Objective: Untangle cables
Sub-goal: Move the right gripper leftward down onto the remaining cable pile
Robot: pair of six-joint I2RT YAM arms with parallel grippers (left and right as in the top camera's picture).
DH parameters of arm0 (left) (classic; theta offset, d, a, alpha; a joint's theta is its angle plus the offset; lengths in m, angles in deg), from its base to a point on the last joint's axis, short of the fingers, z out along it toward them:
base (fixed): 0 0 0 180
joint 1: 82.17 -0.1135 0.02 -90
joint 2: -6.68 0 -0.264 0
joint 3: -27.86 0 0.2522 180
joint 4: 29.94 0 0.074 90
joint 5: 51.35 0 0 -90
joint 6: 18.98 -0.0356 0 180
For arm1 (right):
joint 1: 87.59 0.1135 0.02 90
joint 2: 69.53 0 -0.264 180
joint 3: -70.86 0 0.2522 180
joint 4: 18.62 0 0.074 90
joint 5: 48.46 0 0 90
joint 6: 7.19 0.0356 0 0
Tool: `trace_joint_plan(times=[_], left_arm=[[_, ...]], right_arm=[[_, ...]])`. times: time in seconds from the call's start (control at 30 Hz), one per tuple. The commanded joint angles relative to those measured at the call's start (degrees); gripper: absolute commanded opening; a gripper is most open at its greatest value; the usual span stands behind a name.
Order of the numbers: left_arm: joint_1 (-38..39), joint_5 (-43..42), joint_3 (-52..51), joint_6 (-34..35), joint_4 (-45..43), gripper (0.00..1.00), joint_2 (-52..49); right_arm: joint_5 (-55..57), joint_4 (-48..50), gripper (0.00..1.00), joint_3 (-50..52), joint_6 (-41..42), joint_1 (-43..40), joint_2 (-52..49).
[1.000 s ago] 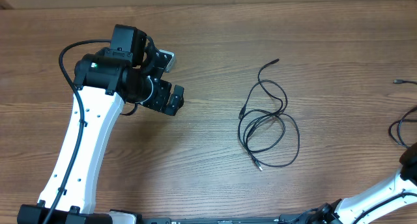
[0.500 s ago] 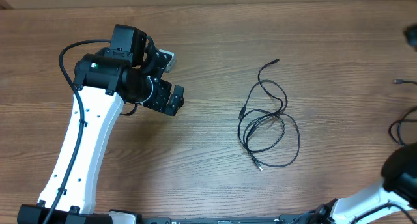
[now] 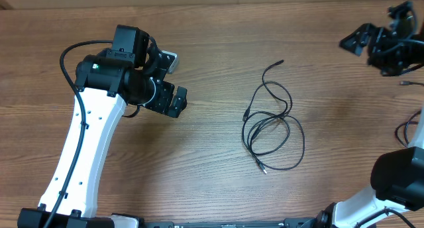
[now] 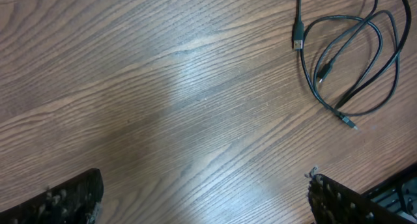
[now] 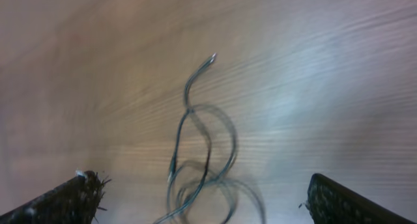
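My left gripper is clear of the tangle's loops [image 3: 273, 132] and the loops are spread open, so my right gripper carries on going over the loops and closes on a cable [image 3: 254, 130].
A tangle of thin black cables [image 3: 271, 125] lies looped on the wooden table right of centre, with one plug end pointing up at the far side. My left gripper [image 3: 175, 80] hovers open well to the left of it. In the left wrist view the cables [image 4: 352, 61] sit at the top right, far beyond the fingertips [image 4: 71, 196]. My right gripper [image 3: 376, 26] is open at the far right back corner, off to the right of the tangle. Its wrist view shows the cables [image 5: 202, 152] blurred, ahead of its gripper [image 5: 205, 198], with nothing between the jaws.
Another black cable loop [image 3: 401, 132] lies at the table's right edge, with a small plug [image 3: 403, 83] just above it. The left arm's white link [image 3: 83, 155] crosses the left side of the table.
The right arm has swung up into view at the top right and its jaws have opened. The left arm and the tangle have not moved.
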Motion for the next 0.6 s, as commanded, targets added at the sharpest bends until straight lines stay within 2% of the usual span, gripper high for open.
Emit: trace_joint_plan(times=[0.0,0.27,0.57], left_arm=[[-0.3,-0.1,1.0,-1.2,-0.1,1.00,-0.1],[-0.3,-0.1,1.0,-1.2,0.0,1.00,-0.1],[-0.3,-0.1,1.0,-1.2,0.0,1.00,-0.1]], right_arm=[[-1.1,-3.1,1.00,0.2,0.3,3.0,0.6],[2.9,-9.5,1.00,1.7,0.8,12.3,0.6],[4.5,-10.1,1.00,8.1,4.3,19.6,0.6]])
